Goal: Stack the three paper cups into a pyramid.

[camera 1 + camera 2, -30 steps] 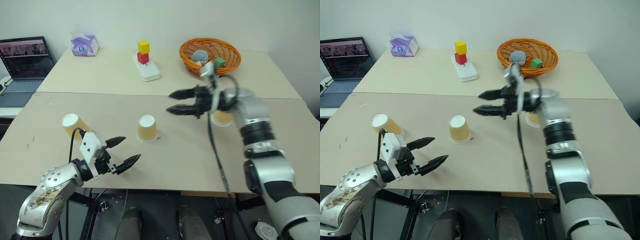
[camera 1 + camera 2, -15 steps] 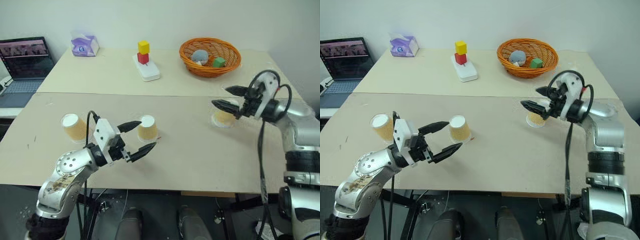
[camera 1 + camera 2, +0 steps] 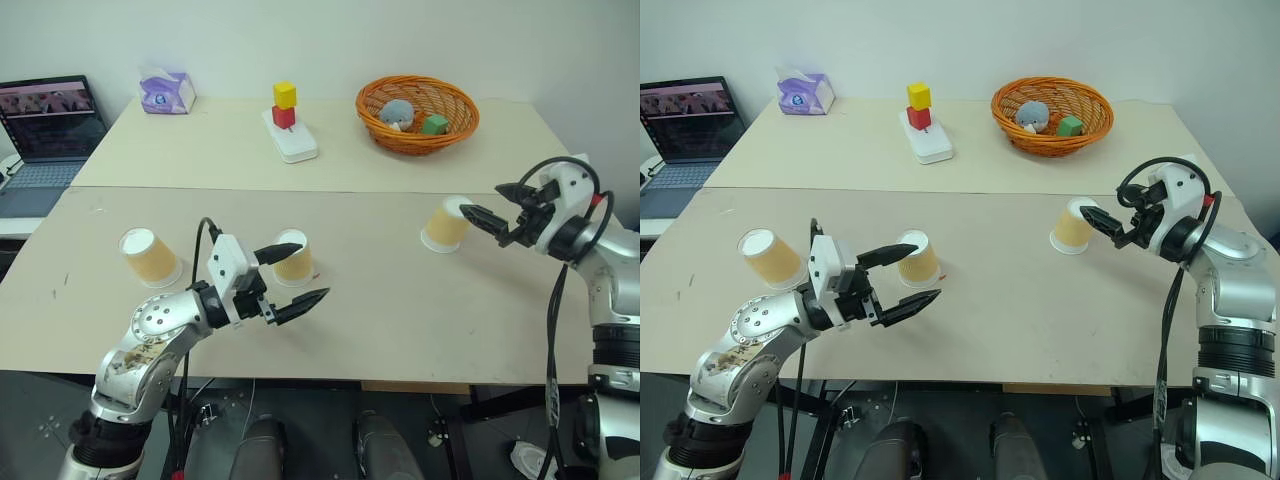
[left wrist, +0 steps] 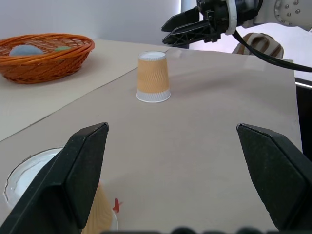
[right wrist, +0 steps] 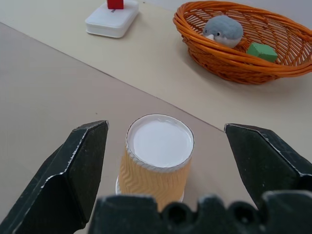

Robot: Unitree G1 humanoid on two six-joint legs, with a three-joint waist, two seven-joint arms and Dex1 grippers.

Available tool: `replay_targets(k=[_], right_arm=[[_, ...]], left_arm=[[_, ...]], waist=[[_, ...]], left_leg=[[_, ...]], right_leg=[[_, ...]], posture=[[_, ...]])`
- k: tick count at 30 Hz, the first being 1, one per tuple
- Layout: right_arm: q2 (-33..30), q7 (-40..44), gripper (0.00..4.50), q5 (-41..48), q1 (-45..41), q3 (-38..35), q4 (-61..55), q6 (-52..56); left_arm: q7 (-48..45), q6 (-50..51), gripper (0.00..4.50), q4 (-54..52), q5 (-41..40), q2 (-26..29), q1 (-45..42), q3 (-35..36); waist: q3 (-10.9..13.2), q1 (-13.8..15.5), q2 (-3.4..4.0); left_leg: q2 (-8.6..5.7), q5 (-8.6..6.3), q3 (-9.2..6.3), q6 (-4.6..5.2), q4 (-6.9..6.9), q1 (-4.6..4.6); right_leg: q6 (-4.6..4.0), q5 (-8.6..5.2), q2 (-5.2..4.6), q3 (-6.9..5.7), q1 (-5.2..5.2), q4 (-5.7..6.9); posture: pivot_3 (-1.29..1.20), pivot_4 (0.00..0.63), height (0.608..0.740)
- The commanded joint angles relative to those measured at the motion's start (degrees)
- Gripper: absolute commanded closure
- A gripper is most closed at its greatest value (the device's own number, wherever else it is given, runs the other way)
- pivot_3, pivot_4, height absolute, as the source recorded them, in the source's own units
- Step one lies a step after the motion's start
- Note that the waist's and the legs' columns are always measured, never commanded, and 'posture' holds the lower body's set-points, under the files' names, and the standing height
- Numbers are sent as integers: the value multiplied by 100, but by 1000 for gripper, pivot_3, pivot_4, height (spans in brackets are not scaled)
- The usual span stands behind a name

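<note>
A closed white base (image 5: 163,142) is supporting the round rim, so I expect the tan paper cup (image 3: 446,225) to hold its shape when I pick it up and carry it.
Three tan paper cups stand upside down and apart on the near table: a left cup (image 3: 150,257), a middle cup (image 3: 293,255) and a right cup (image 3: 445,223). No pyramid stands. My left gripper (image 3: 313,268) is open, level, just left of and in front of the middle cup, whose white base (image 4: 29,170) shows beside one finger in the left wrist view. My right gripper (image 3: 484,201) is open and points at the right cup (image 5: 157,156) from its right side, fingertips a little short of it. Neither gripper holds anything.
On the far table stand an orange basket (image 3: 372,112) with a grey toy and a green block, a red-and-yellow block stack (image 3: 284,105) on a white base, and a purple tissue pack (image 3: 167,91). A laptop (image 3: 45,125) sits at far left. A seam runs between the tables.
My right gripper swung from the table's middle out to the right and now faces the right cup. My left gripper rose and moved right, up to the middle cup. Both stayed open.
</note>
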Motion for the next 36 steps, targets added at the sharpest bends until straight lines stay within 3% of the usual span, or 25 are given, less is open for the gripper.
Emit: replay_targets(k=[1, 15, 32, 36], right_arm=[[38, -77, 58, 153, 15, -158, -63, -100], [264, 61, 58, -12, -158, 51, 1095, -544], [539, 244, 58, -169, -1058, 365, 2333, -1008], [559, 235, 1056, -216, -1167, 384, 2515, -1123]], left_arm=[[-43, -142, 0, -7, 14, -29, -124, 45], [144, -53, 0, 2, -63, -89, -119, 214], [403, -11, 0, -125, -93, -85, 71, 391], [456, -4, 0, -156, -112, -48, 110, 458]], waist=[[0, 3, 0], [0, 9, 0], [0, 21, 0], [0, 20, 0]], left_leg=[[0, 0, 0, 0, 0, 0], [-1, 0, 1, 0, 1, 0], [-2, 0, 1, 0, 2, -2], [-1, 0, 1, 0, 2, -2]], right_leg=[[0, 0, 0, 0, 0, 0], [0, 0, -1, 1, 1, 1], [0, 0, -2, 1, 0, 0], [0, 0, -2, 1, 0, 1]], posture=[[0, 150, 666], [0, 150, 666], [0, 150, 666], [0, 150, 666]])
